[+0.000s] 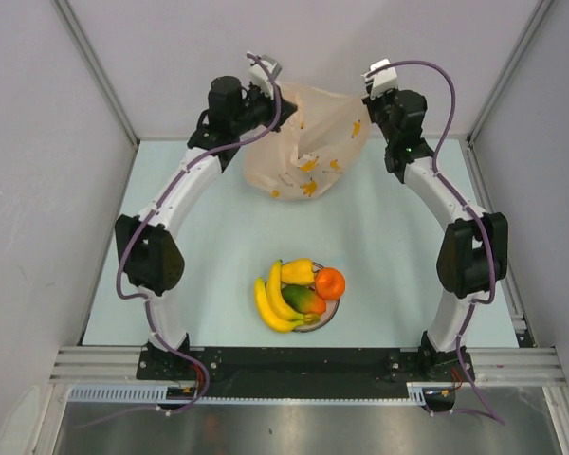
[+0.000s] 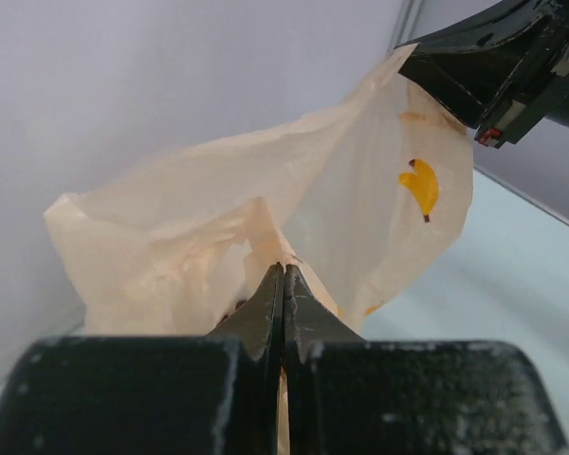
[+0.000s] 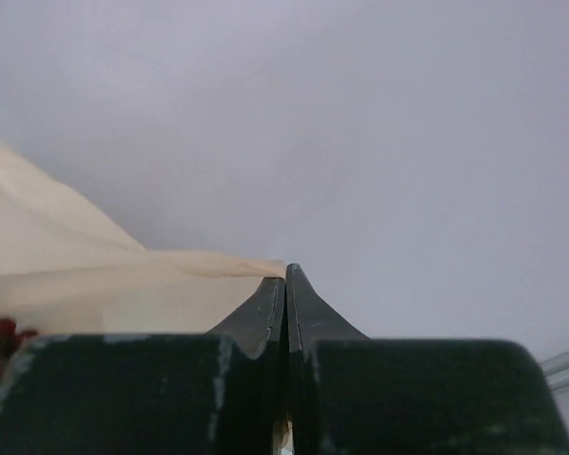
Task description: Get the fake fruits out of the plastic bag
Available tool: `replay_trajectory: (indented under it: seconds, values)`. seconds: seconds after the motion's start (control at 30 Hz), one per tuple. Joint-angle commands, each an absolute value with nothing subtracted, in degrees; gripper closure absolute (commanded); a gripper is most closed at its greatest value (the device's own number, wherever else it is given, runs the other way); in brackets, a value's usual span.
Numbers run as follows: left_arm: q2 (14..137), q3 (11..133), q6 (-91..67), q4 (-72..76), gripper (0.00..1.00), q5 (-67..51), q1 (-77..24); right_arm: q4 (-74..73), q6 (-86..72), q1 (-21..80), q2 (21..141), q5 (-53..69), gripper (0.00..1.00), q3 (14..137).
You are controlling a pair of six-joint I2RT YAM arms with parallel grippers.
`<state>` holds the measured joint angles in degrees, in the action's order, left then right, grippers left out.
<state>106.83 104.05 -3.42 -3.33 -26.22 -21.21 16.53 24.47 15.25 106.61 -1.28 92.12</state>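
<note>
The grapes (image 3: 0,346) are inside the lifted bag, and both grippers are on the bag's edge. Next, I put the bag down lower and reach in with my right gripper (image 1: 324,121).
The plastic bag (image 1: 308,142), pale orange with yellow marks, hangs lifted at the back of the table between both arms. My left gripper (image 1: 277,95) is shut on its left top edge, the film pinched between the fingertips (image 2: 284,270). At the right top corner my right gripper (image 1: 368,102) is shut on the bag's edge (image 3: 286,270). Dark red grapes (image 3: 0,341) show inside the bag at the left of the right wrist view. A banana bunch (image 1: 270,305), a yellow pepper-like piece (image 1: 299,271), an orange (image 1: 330,282) and a mango (image 1: 303,300) lie on the white plate (image 1: 333,310).
The plate stands near the table's front edge, between the two arm bases. Grey walls close in the table at the back and on both sides. In the left wrist view the right arm's black wrist (image 2: 498,62) sits just past the bag's far corner.
</note>
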Motion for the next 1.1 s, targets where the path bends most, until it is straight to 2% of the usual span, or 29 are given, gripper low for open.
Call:
replay_trajectory:
  seconds: [0.0,0.17,0.37,0.5,0.67,0.77,0.9,1.0,1.03,1.07]
  values:
    - [108.72,115.74,3.68,-1.58,1.00,-25.04,-26.53,18.90,22.77,15.03,101.88,-1.58,1.00,93.61]
    - [105.39,112.43,1.50,-4.74,1.00,-30.49,-31.37,13.11,20.66,14.77,86.54,1.56,1.00,78.71]
    - [94.41,91.87,-1.06,-6.76,1.00,-31.64,-32.87,3.70,18.72,11.43,72.18,3.51,1.00,65.07]
    - [88.78,79.40,-0.09,-8.00,1.00,-30.32,-32.87,-1.65,16.98,8.35,68.22,4.39,1.00,59.60]
    - [84.82,76.03,1.67,-9.05,1.00,-30.94,-32.87,-2.47,16.26,7.65,66.01,7.91,1.00,59.06]
    - [87.79,80.40,4.30,-8.35,1.00,-27.87,-32.87,5.25,17.57,7.56,68.02,4.58,1.00,59.32]
    - [100.59,100.39,8.79,-12.65,1.00,-25.75,-31.47,14.83,19.17,5.55,75.31,3.43,1.00,65.11]
    - [105.10,109.30,3.99,-7.50,1.00,-26.89,-28.40,15.39,14.34,3.44,82.95,3.52,1.00,75.20]
    - [107.81,111.68,3.09,-6.34,1.00,-26.98,-27.69,14.60,11.63,2.91,86.54,3.86,1.00,82.11]
    - [109.84,118.06,2.90,-5.89,1.00,-26.55,-27.16,13.98,10.99,2.47,88.49,4.13,1.00,85.22]
